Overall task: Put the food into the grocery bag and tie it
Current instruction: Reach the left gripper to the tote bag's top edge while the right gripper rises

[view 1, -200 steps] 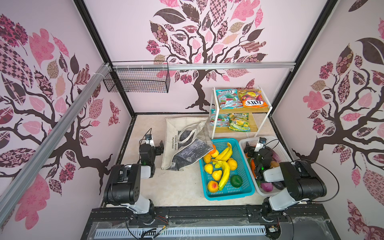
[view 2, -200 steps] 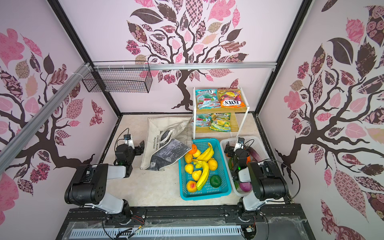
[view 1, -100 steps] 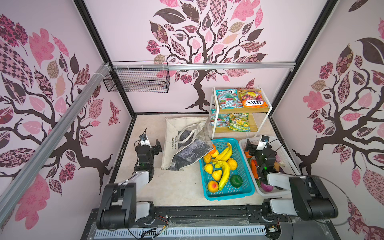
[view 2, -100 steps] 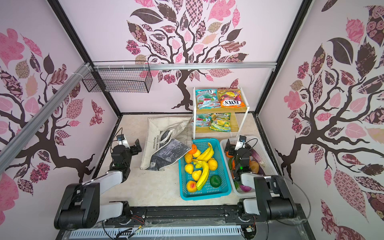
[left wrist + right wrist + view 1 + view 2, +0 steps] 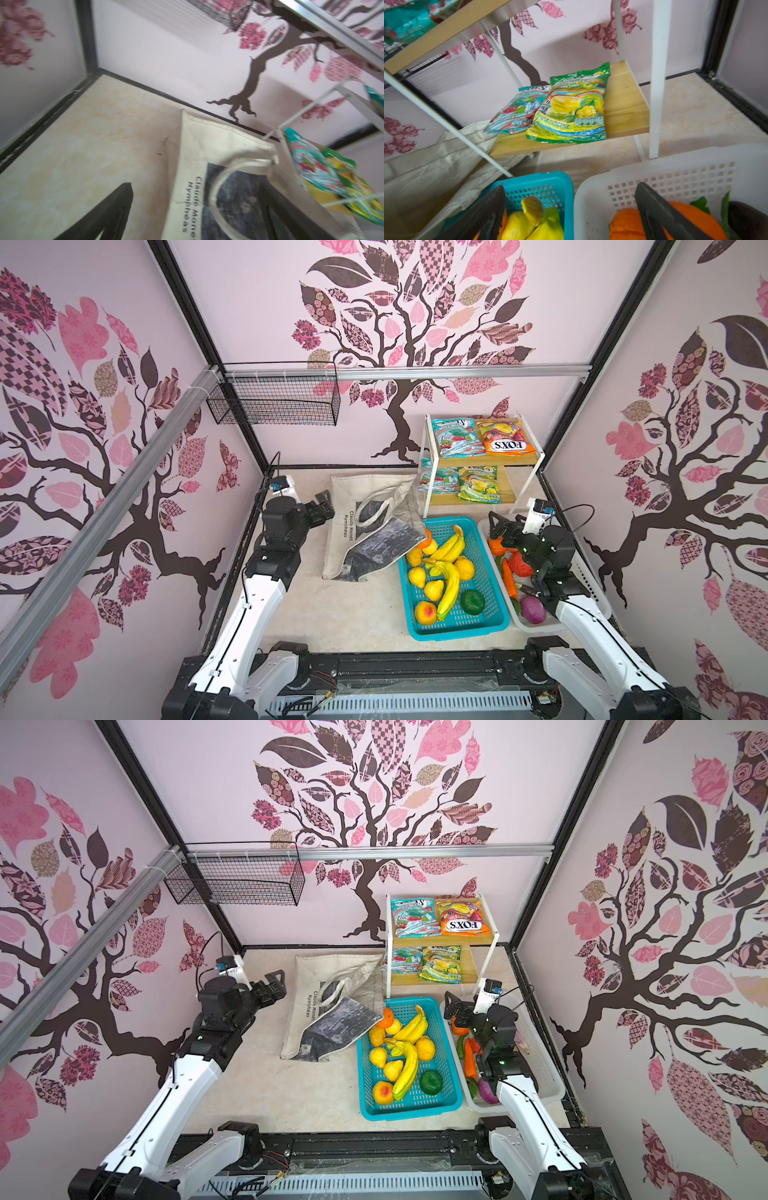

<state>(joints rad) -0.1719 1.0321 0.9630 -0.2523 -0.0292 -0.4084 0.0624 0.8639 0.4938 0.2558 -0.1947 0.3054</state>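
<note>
The bag's rim (image 5: 415, 518) lies free next to the teal basket and the fingers of my left gripper are open. The gripper keeps going across the bag and closes on that rim (image 5: 407, 509).
The cream grocery bag (image 5: 376, 506) (image 5: 332, 973) (image 5: 207, 141) lies flat and crumpled at the back middle, with its handles draped over the dark printed panel. My left gripper (image 5: 323, 506) (image 5: 275, 984) (image 5: 194, 187) hovers open at the bag's left edge, holding nothing. The right gripper (image 5: 503, 522) (image 5: 455, 1003) (image 5: 570, 187) hangs open over the gap between the two baskets. A banana bunch (image 5: 451, 545) and a round orange (image 5: 464, 568) lie in the teal basket (image 5: 457, 631). A red vegetable (image 5: 519, 565) sits in the white basket (image 5: 540, 627). The FOX'S packet (image 5: 505, 443) and the green-yellow packet (image 5: 478, 485) (image 5: 571, 112) rest on the shelf.
A white-framed wooden shelf rack (image 5: 428, 472) stands at the back right, touching the bag. It also carries teal packets (image 5: 455, 438). Other toy fruit and vegetables fill both baskets. A black wire basket (image 5: 274, 402) hangs on the back rail. Walls close in on three sides.
Both arms have unfolded from their low rest pose and lifted their grippers. The left gripper now sits by the bag's edge and the right over the baskets' far ends. Both stayed open.
</note>
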